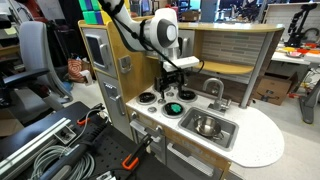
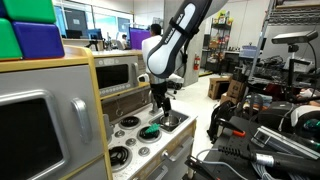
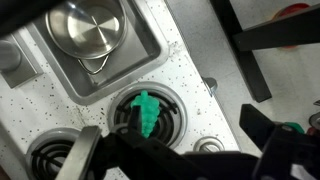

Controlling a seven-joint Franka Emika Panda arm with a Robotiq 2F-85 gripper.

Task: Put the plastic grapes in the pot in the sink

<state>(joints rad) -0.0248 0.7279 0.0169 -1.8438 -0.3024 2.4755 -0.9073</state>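
The robot's spread fingers line up with the green grapes' narrow width point(image 3: 148, 113), so the gripper should go on moving down toward the burner point(image 1: 173, 108) until its fingers are on both sides of the grapes, and then close.
The green plastic grapes point(image 3: 146, 112) lie on a round black burner of the toy kitchen counter; they show in both exterior views point(image 1: 174, 107) point(image 2: 150, 131). The steel pot point(image 3: 90, 28) stands in the sink point(image 3: 150, 45), next to that burner, and also shows in both exterior views point(image 1: 207, 126) point(image 2: 173, 121). My gripper point(image 3: 175, 148) point(image 1: 170, 88) point(image 2: 160, 104) hangs a short way above the burner with the grapes. Its fingers are spread wide and hold nothing. The grapes sit near its left finger in the wrist view.
A second burner point(image 1: 148, 97) lies beside the one with the grapes. A faucet point(image 1: 212, 90) stands behind the sink. The wooden back wall and shelf point(image 1: 230, 45) rise behind the counter. A toy microwave point(image 2: 120, 72) sits to the side. Cables and clamps lie on a black table.
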